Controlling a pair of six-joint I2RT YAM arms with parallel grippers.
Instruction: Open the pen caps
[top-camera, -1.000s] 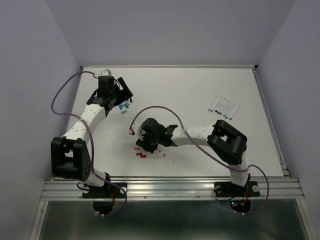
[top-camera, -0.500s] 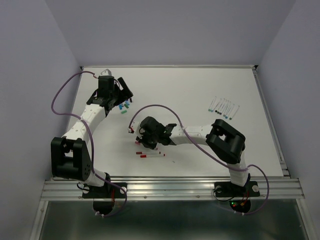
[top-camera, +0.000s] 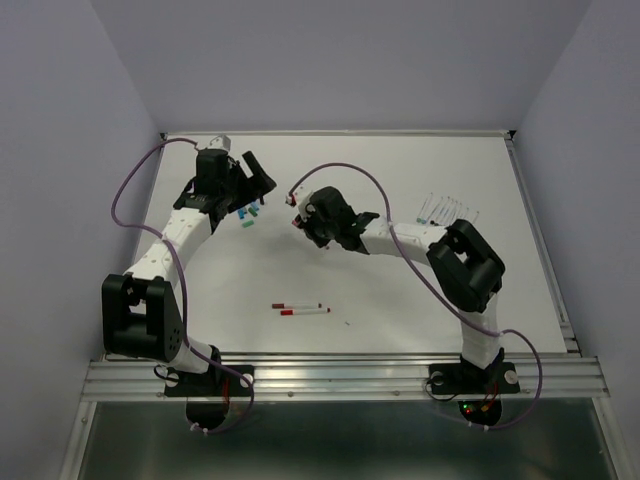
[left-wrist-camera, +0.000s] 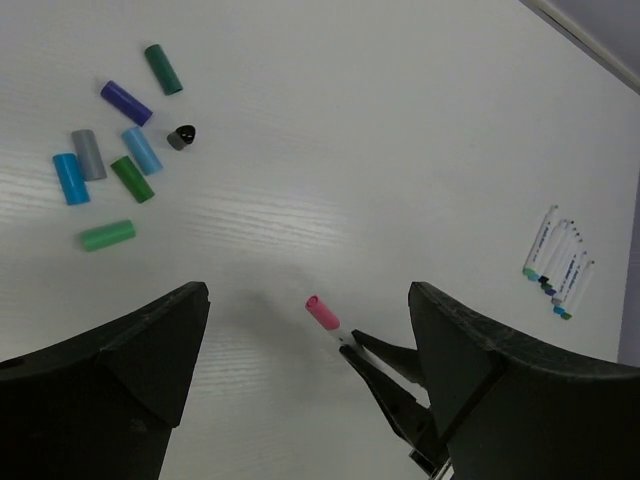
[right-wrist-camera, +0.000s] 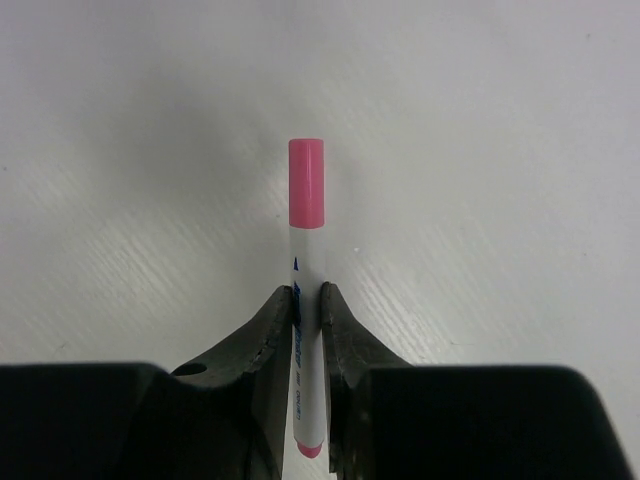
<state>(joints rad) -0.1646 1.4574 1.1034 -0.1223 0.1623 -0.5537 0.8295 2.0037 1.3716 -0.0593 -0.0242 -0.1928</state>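
The pink cap (right-wrist-camera: 306, 183) is on, and my right gripper holds only the pen's white body (right-wrist-camera: 308, 254). So next my left gripper grabs the pink cap and pulls it off.
My right gripper (right-wrist-camera: 306, 300) is shut on the white barrel of a pen (right-wrist-camera: 305, 350), held off the table. The pen's pink cap (right-wrist-camera: 306, 183) is on and points away from the fingers. In the top view the right gripper (top-camera: 300, 215) is at the back middle, just right of my left gripper (top-camera: 256, 190). My left gripper (left-wrist-camera: 305, 295) is open wide and empty, and the pink cap (left-wrist-camera: 322, 312) lies between its jaws' line of sight, apart from both. Several loose caps (left-wrist-camera: 126, 102) in green, purple, blue, grey and black lie beyond it.
Two red-ended pens (top-camera: 300, 308) lie side by side at the front middle of the table. A row of several white pens (top-camera: 447, 213) lies at the right, and it also shows in the left wrist view (left-wrist-camera: 560, 265). The loose caps (top-camera: 250, 212) sit by the left gripper.
My right arm has lifted the pink-capped pen from beside the two red pens and carried it back and slightly right, up to the left gripper. The left arm has barely moved.
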